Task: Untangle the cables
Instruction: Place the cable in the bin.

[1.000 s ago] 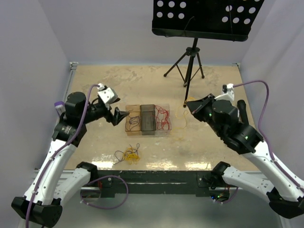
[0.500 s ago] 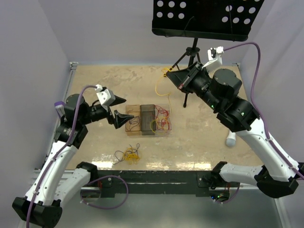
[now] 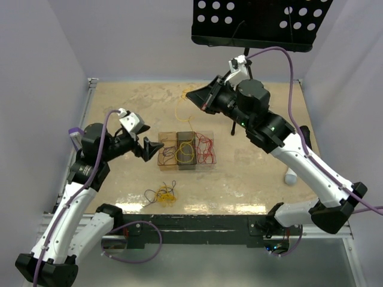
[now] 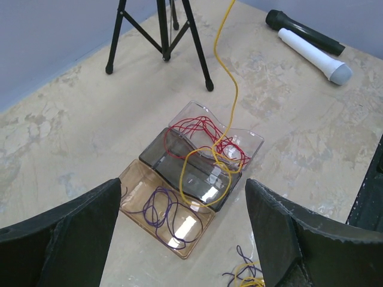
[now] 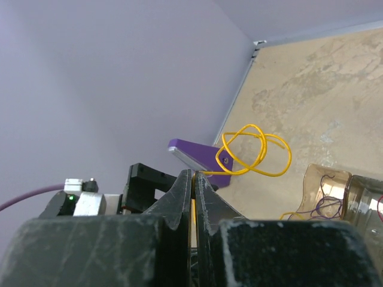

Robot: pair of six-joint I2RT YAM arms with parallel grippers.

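My right gripper should go on lowering the yellow cable, which hangs clear of the front tangle into the dark tray (image 3: 187, 156), until its top loops get there.
My right gripper (image 3: 190, 96) (image 5: 192, 174) hovers high over the back of the table, shut on a thin yellow cable (image 3: 179, 112) (image 5: 257, 150). That cable (image 4: 231, 78) hangs down and loops into the dark tray (image 4: 157, 153). A purple cable (image 4: 157, 206) lies in the amber tray (image 4: 181, 232). A red cable (image 4: 200, 127) fills the clear tray (image 4: 255, 141). A small tangle of yellow and dark purple cables (image 3: 160, 194) (image 4: 248, 274) rests near the front edge. My left gripper (image 3: 147, 139) (image 4: 182, 186) stands open just left of the trays, holding nothing.
A black tripod (image 3: 239, 78) (image 4: 161, 31) with a perforated music-stand plate (image 3: 257, 21) stands at the back. A black microphone (image 4: 304, 33) and a white microphone (image 4: 317, 57) (image 3: 290, 176) lie at the right. Purple walls close in the table.
My right arm swung up and left from the table's right side, carrying the yellow cable over the trays. My left gripper opened a little wider and shifted slightly.
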